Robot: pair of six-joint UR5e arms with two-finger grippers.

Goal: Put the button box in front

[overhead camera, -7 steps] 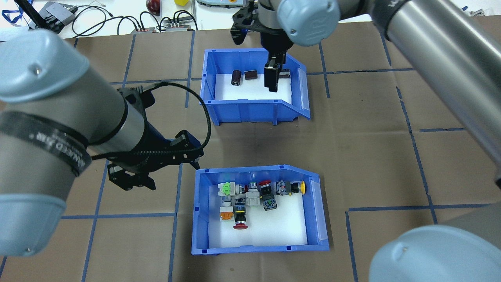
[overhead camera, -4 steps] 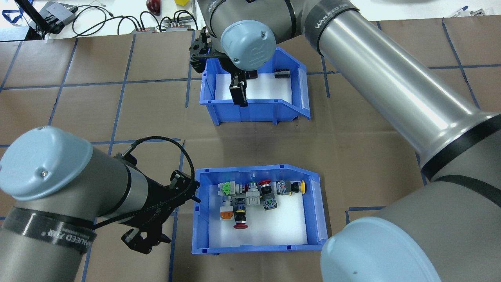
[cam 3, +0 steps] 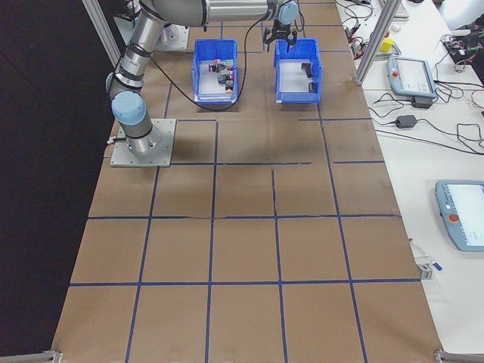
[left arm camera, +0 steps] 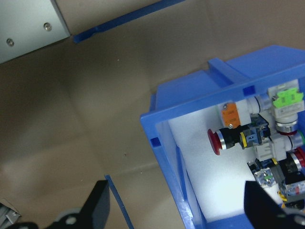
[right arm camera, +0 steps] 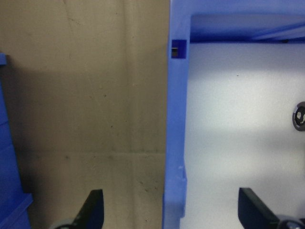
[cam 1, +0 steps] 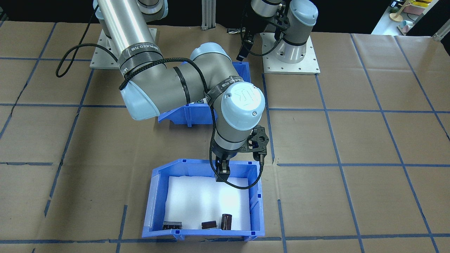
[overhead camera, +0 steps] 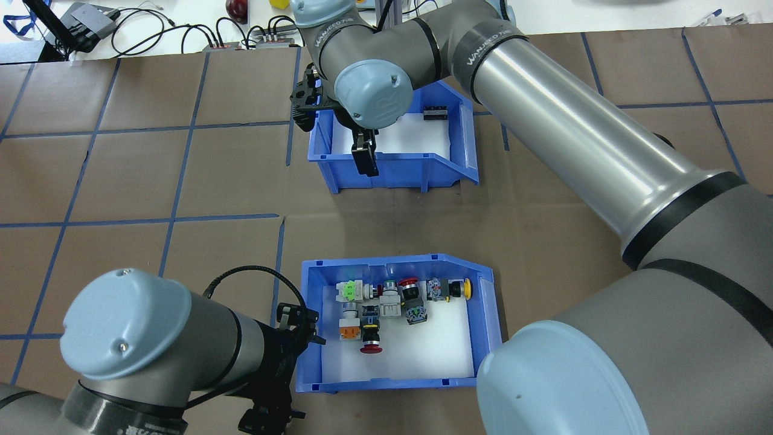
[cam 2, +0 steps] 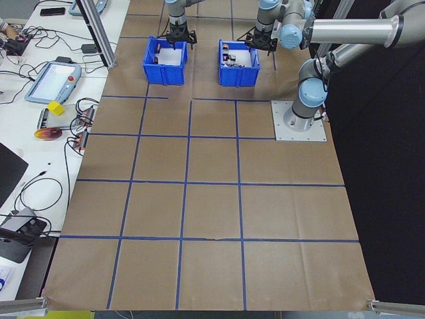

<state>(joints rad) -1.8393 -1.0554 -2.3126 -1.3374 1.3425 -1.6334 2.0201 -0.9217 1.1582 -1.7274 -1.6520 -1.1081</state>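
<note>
The push-buttons [left arm camera: 274, 145] are bunched together away from the button box's near side [left arm camera: 168, 179], so I expect them to ride along still in a cluster at its opposite side when I carry the button box.
The button box [overhead camera: 490, 326], a blue bin with a white liner and colourful push-buttons [overhead camera: 370, 345], sits on the robot's side of the table. My left gripper [overhead camera: 275, 417] is open at its near-left corner. In the left wrist view the gripper [left arm camera: 178, 210] has one finger outside the blue wall [left arm camera: 164, 157] and one inside. In the front-facing view my right arm hides most of the button box [cam 1: 191, 114]. My right gripper [overhead camera: 365, 160] is open, astride the near wall [right arm camera: 175, 143] of the other blue bin [overhead camera: 468, 139].
The other blue bin [cam 1: 153, 203] lies further from the robot and holds a few dark parts [cam 1: 226, 221]. Beyond the table edge are cables and control boxes [overhead camera: 266, 39]. My right arm [overhead camera: 574, 139] crosses above the table's right half.
My left gripper moved back toward the robot along the button box's left side to its near corner. My right gripper shifted left from inside the other bin to that bin's near wall.
</note>
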